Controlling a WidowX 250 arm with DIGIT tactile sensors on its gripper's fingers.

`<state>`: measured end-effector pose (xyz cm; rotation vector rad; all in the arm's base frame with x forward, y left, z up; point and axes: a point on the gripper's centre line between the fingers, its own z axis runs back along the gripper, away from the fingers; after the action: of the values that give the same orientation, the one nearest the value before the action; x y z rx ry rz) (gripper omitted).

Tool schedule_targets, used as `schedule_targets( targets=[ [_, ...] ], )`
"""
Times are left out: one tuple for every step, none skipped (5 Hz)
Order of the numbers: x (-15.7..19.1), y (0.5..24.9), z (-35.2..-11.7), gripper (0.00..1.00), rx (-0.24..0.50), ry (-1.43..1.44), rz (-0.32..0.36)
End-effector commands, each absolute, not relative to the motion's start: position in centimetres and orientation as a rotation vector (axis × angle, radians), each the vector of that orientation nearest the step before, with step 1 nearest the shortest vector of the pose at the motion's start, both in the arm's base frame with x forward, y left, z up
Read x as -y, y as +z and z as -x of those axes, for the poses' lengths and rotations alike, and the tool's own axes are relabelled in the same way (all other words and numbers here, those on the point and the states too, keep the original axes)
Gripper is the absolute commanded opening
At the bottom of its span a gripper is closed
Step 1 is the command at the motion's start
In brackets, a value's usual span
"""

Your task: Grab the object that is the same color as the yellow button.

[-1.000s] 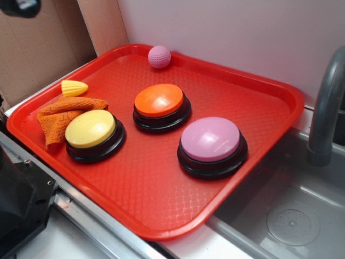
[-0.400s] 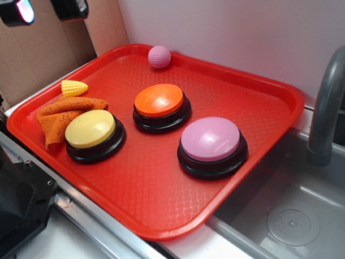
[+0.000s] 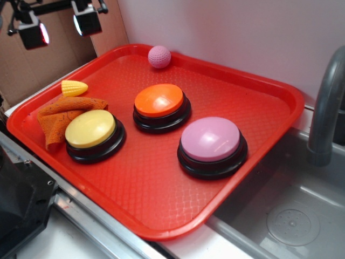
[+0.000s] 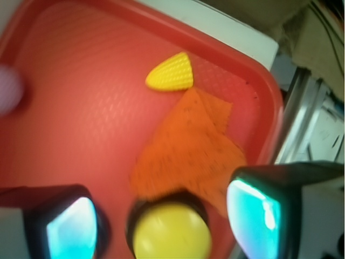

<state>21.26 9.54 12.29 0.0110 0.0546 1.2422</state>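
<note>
The orange cloth (image 3: 66, 99) ends at the corn-cob toy's edge, so I expect the toy (image 3: 74, 88) to come loose and leave the cloth lying when I lift the toy.
The object, a small yellow ridged corn-cob toy (image 3: 74, 88) (image 4: 171, 73), lies near the tray's left rim, just behind the orange cloth (image 3: 62, 115) (image 4: 190, 147). The yellow button (image 3: 90, 129) (image 4: 171, 236) sits on its black base at the tray's front left, partly on the cloth. My gripper (image 3: 58, 28) (image 4: 163, 226) hangs open high above the tray's far left corner, well above the toy, with nothing between its fingers (image 4: 71, 227). In the wrist view the yellow button shows between the pads.
All of it rests on a red tray (image 3: 161, 205). An orange button (image 3: 159, 101) sits mid-tray, a pink-purple button (image 3: 211, 139) to its right, a pink dimpled ball (image 3: 159, 56) at the back rim. Cardboard (image 3: 32, 59) stands at left, a sink (image 3: 291, 216) and grey faucet (image 3: 326, 113) at right.
My gripper has come down and to the right into the exterior view at the top left, with both fingers now showing. Nothing on the tray has moved.
</note>
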Motion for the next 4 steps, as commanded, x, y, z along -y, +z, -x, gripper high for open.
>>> schedule_targets(
  targets=[
    [-13.5, 9.4, -21.5, 1.0, 0.039, 1.737, -0.034],
    [-14.6, 7.2, -20.7, 1.0, 0.074, 1.985, -0.09],
    [-15.7, 5.3, -20.3, 1.0, 0.094, 2.08, -0.144],
    [-16.3, 3.9, -20.3, 1.0, 0.091, 2.096, -0.136]
  ],
)
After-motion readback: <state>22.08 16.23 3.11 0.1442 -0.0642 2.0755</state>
